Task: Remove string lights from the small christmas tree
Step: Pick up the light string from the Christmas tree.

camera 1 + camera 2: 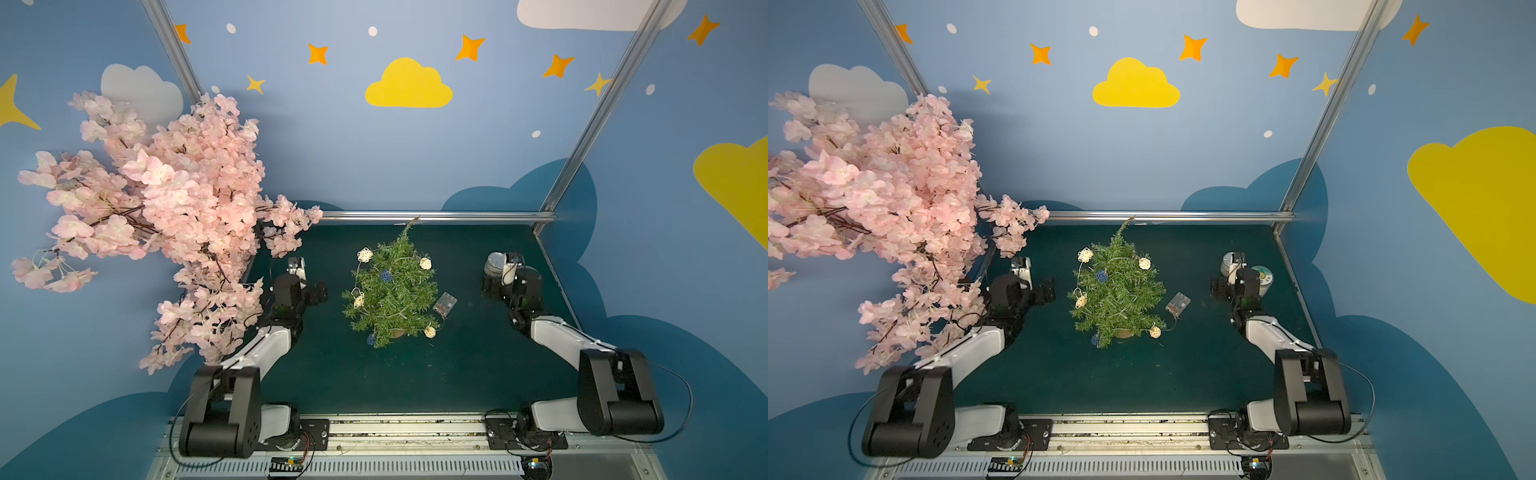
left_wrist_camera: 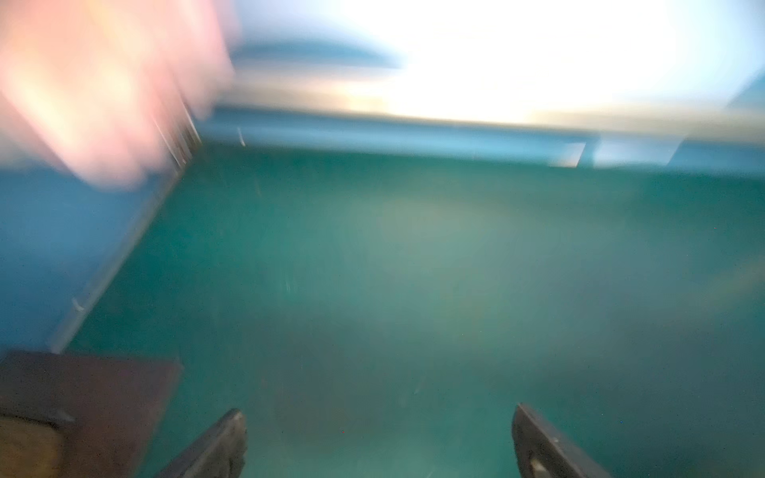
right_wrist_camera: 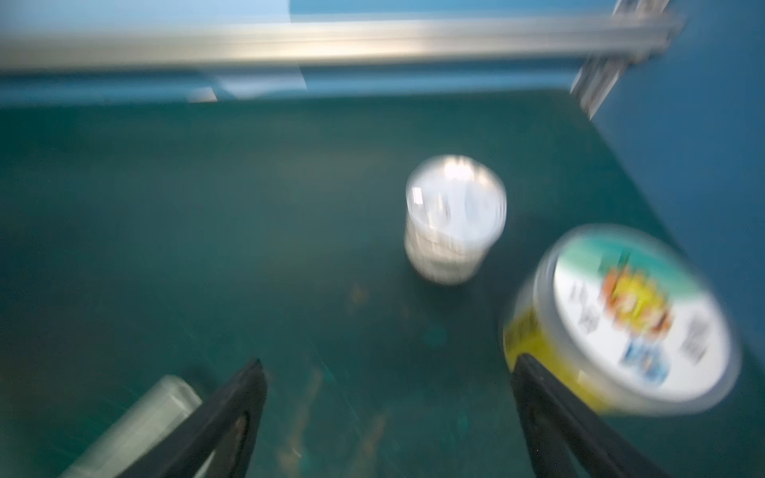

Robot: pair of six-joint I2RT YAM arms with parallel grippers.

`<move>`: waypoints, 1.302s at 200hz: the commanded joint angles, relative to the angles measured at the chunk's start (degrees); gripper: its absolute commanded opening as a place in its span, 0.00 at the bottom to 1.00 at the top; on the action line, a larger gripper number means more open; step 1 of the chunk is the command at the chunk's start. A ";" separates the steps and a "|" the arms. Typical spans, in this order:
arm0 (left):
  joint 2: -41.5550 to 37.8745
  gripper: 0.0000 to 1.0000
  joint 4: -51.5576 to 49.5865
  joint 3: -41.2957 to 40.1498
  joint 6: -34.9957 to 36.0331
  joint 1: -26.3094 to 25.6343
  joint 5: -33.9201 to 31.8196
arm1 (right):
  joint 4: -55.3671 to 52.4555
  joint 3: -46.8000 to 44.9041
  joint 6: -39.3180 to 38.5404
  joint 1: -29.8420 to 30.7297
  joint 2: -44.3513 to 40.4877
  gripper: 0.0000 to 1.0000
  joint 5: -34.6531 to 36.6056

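I can see the upper blue ball (image 1: 386,276) exposed on the needles, so my open right gripper keeps going toward the ball (image 1: 1101,276) and closes around it.
The small christmas tree (image 1: 392,291) (image 1: 1119,291) stands upright in the middle of the green mat, in both top views. The string lights (image 1: 425,263) (image 1: 1144,263) wind round it, with cream and blue woven balls among the needles. Their clear battery box (image 1: 444,302) (image 1: 1177,302) lies on the mat just right of the tree. My left gripper (image 1: 296,264) (image 2: 376,414) hovers left of the tree, open and empty. My right gripper (image 1: 508,262) (image 3: 387,364) is far right of the tree, open over bare mat. Both wrist views are blurred.
A large pink blossom tree (image 1: 166,208) overhangs the left arm; its brown base (image 2: 82,393) is near the left fingers. A silver can (image 3: 455,219) and a yellow tub with a printed lid (image 3: 629,318) (image 1: 1262,276) stand by the right gripper. A metal rail (image 1: 436,216) bounds the back.
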 commanded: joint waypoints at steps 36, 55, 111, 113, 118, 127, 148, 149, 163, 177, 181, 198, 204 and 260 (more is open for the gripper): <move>-10.27 0.99 -43.50 16.18 -13.00 -10.79 1.49 | -42.45 18.85 7.48 16.68 -11.41 0.93 2.31; -13.24 0.99 -48.73 17.55 -13.38 -14.72 1.53 | -49.54 24.00 11.81 22.83 -14.20 0.91 2.86; -21.93 1.00 -56.98 20.27 -13.95 -21.43 3.79 | -59.63 34.19 26.34 44.75 -15.86 0.79 13.71; -22.04 0.99 -57.25 20.46 -13.85 -21.69 3.71 | -59.96 34.65 26.86 45.66 -15.59 0.79 14.50; -22.22 0.99 -57.93 20.93 -13.70 -22.17 3.56 | -60.64 35.76 28.17 48.06 -14.74 0.79 16.44; -22.41 0.99 -58.88 21.76 -13.26 -23.23 3.30 | -61.88 38.11 30.55 51.83 -13.08 0.79 20.02; -22.47 0.99 -59.22 22.57 -12.32 -25.39 2.92 | -64.61 44.15 35.78 60.62 -8.05 0.80 30.15; -22.40 0.99 -59.22 22.57 -12.26 -25.53 2.95 | -64.74 44.47 35.98 61.01 -7.79 0.81 30.62; -22.10 1.00 -59.04 22.57 -11.89 -26.32 2.81 | -66.31 48.84 38.49 64.84 -3.65 0.84 36.52; -21.66 0.99 -59.21 22.53 -11.93 -26.96 2.72 | -68.22 53.67 40.62 66.00 0.91 0.89 38.27; -21.59 0.99 -59.21 22.49 -11.94 -27.14 2.67 | -68.83 54.97 41.13 66.13 2.23 0.88 38.40; -21.63 0.99 -59.05 22.05 -12.16 -27.68 2.37 | -71.20 60.82 43.16 66.14 7.64 0.88 38.87; -21.79 0.99 -58.95 21.97 -12.19 -27.84 2.37 | -71.72 62.54 43.53 66.14 9.18 0.87 38.90; -23.43 1.00 -58.25 20.22 -12.20 -28.04 2.65 | -69.34 70.46 42.90 65.88 16.07 0.78 37.81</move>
